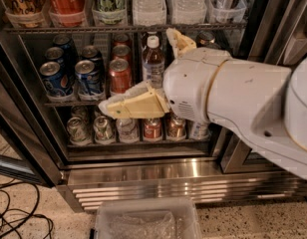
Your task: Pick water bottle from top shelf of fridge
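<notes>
I should first turn my gripper's open fingers up toward the fridge's top shelf (138,27), because one of them points across the can shelves (89,78), below the water bottles.
The fridge (143,176) stands open in the camera view, with a steel base grille. Its top shelf (83,29) is a dark wire rack holding tall bottles: a red Coca-Cola bottle (68,1), a green one (108,1) and two clear ribbed water bottles (148,4), (186,1), all cut off at the top of the frame. My gripper (136,71) is open and empty in front of the can shelves, below the top shelf. One cream finger (136,105) points left and the other (179,40) points up toward the rack under the water bottles.
A white-capped small bottle (152,63) and blue and red cans (88,78) stand on the middle rack just behind the gripper. More cans (103,128) sit on the lower rack. A clear plastic bin (146,220) lies on the floor below; black cables (19,218) lie at the left.
</notes>
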`<state>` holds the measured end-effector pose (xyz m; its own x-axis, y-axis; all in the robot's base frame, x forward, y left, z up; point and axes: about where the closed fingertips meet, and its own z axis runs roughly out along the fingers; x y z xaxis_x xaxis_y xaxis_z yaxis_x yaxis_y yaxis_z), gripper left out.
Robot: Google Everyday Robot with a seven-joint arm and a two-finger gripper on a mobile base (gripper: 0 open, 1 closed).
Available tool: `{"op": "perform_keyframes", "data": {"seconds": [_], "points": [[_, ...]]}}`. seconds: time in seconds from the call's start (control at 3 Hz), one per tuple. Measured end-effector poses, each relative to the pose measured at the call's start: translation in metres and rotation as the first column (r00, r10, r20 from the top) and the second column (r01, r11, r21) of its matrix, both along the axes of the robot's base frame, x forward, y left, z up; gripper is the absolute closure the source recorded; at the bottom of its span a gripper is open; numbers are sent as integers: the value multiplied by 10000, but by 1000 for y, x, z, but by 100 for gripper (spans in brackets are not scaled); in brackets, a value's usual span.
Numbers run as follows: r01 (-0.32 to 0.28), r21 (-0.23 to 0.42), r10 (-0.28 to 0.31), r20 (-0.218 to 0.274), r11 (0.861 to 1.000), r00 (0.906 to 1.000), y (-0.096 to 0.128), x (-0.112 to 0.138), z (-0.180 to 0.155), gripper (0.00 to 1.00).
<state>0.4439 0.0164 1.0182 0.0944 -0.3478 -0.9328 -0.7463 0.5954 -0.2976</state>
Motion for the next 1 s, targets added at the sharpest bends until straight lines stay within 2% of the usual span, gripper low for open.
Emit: {"op": "perform_keyframes", "data": {"seconds": [0.33, 0.67, 1.0], "points": [[1342, 915, -1391, 499, 9867, 9890, -13, 28, 6, 0], [2820, 1980, -3001, 676, 9388, 9515, -52, 57, 20, 0], [3905, 2091, -4189, 1136, 8965, 9009, -99, 75, 19, 0]]}}
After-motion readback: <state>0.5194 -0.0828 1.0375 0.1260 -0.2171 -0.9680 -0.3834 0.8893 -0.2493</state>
